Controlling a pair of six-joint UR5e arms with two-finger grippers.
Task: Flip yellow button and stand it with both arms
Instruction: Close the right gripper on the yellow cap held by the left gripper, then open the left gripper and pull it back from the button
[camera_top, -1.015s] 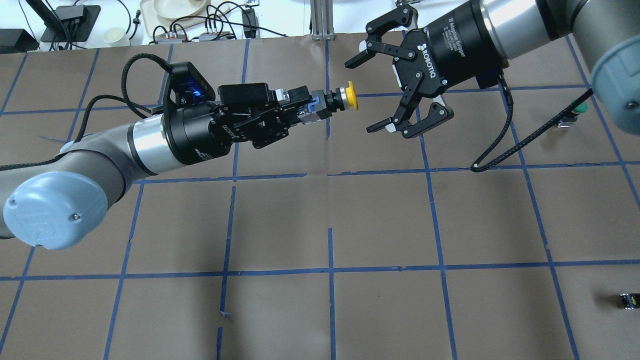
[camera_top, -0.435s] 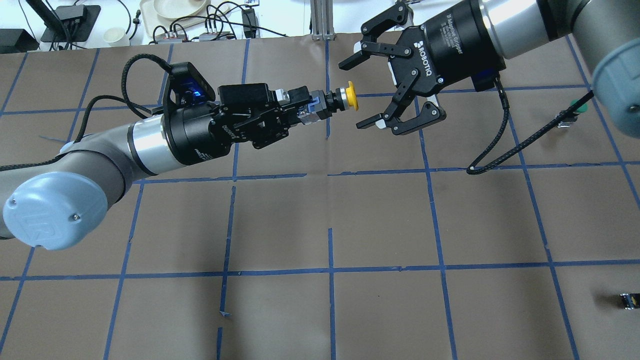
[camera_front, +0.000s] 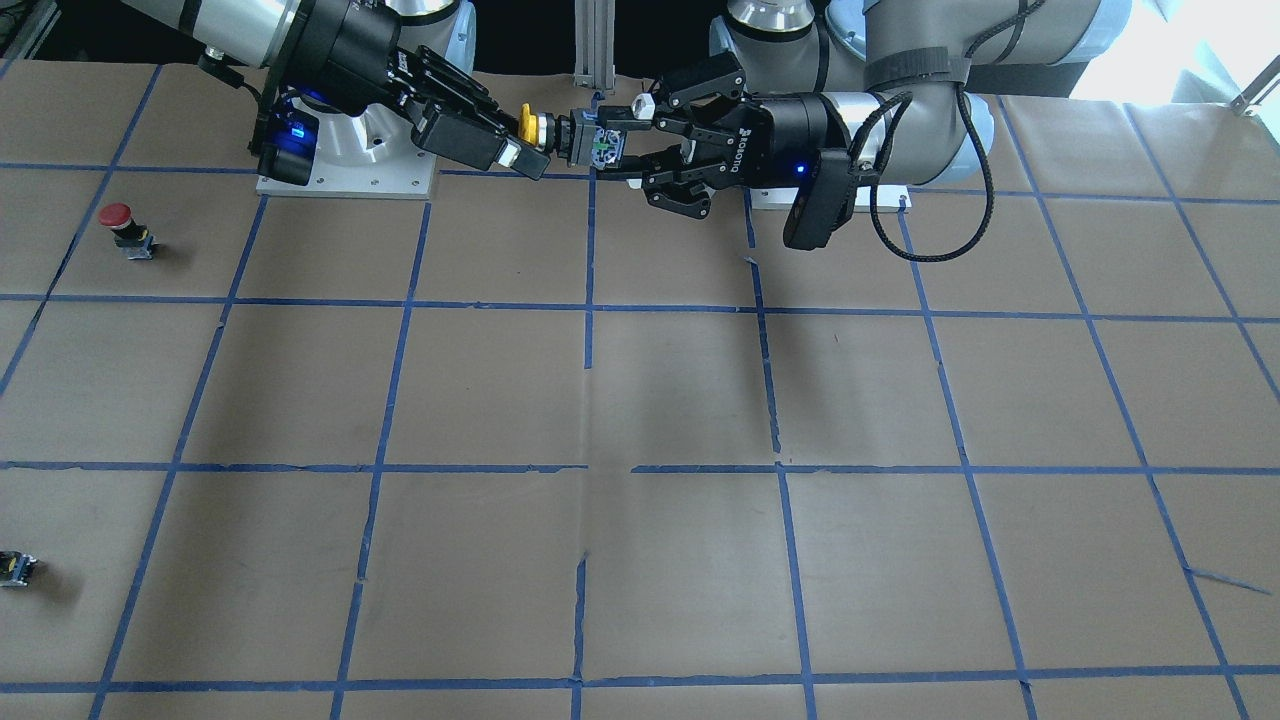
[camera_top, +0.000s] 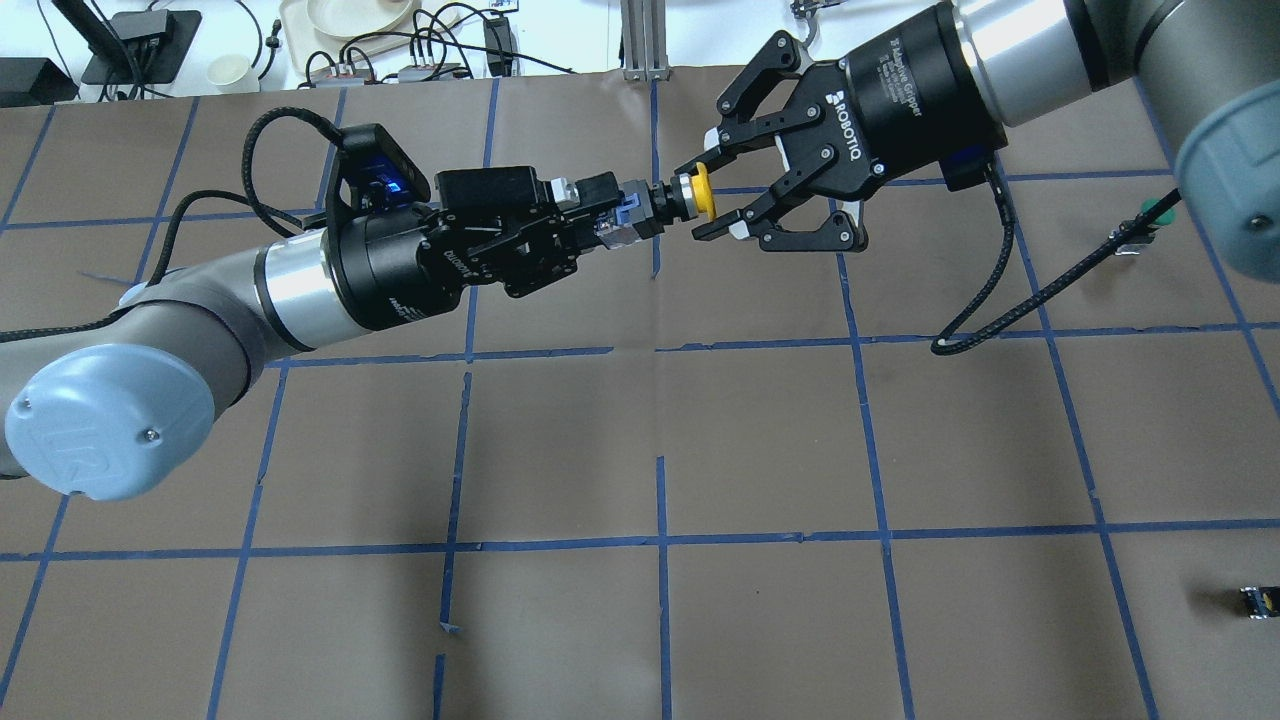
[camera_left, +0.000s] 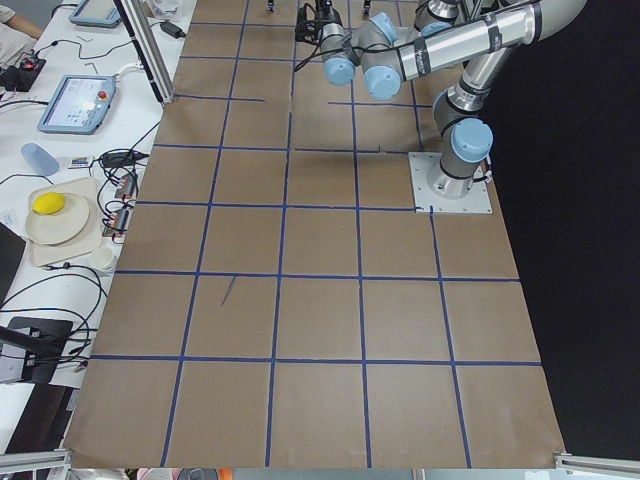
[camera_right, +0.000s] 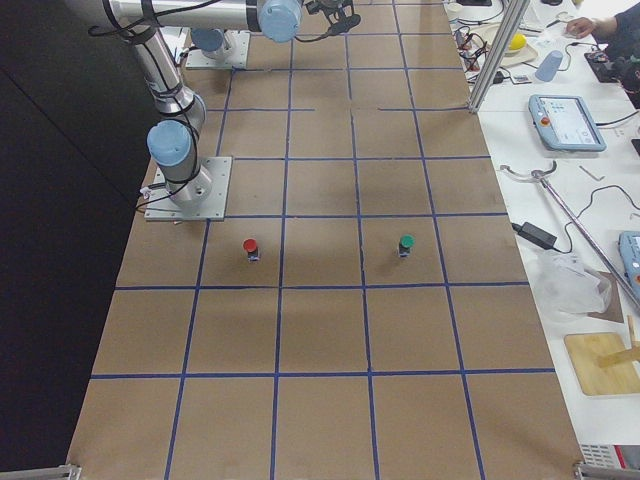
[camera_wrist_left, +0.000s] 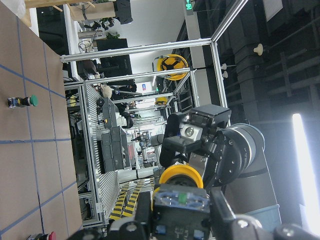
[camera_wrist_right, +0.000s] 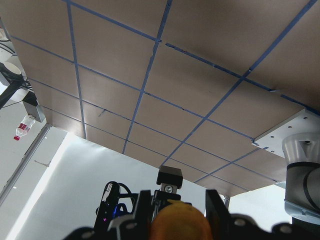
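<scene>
I expect the black-grey body (camera_front: 585, 137) to follow straight behind when I carry it by the yellow cap (camera_front: 529, 125), because the cap sits tight and in line with the body.
The yellow button (camera_top: 704, 190) is held in the air, lying sideways with its cap toward my right arm. My left gripper (camera_top: 622, 212) is shut on its black-grey body (camera_front: 598, 142). My right gripper (camera_top: 699, 198) has one finger on each side of the yellow cap (camera_front: 525, 125); I cannot tell if they touch it. In the front-facing view the left gripper (camera_front: 616, 140) is on the right and the right gripper (camera_front: 520, 138) on the left. The cap fills the bottom of the right wrist view (camera_wrist_right: 180, 221) and shows in the left wrist view (camera_wrist_left: 181, 176).
A green-capped button (camera_top: 1156, 214) stands on the brown papered table (camera_top: 760, 440) at far right. A red-capped button (camera_front: 121, 226) stands at the front-facing view's left. A small dark switch block (camera_top: 1257, 600) lies near the right edge. Cables and dishes lie beyond the far edge.
My right gripper has moved left toward the button, and its fingers are now on each side of the yellow cap. My left gripper and the button have stayed still.
</scene>
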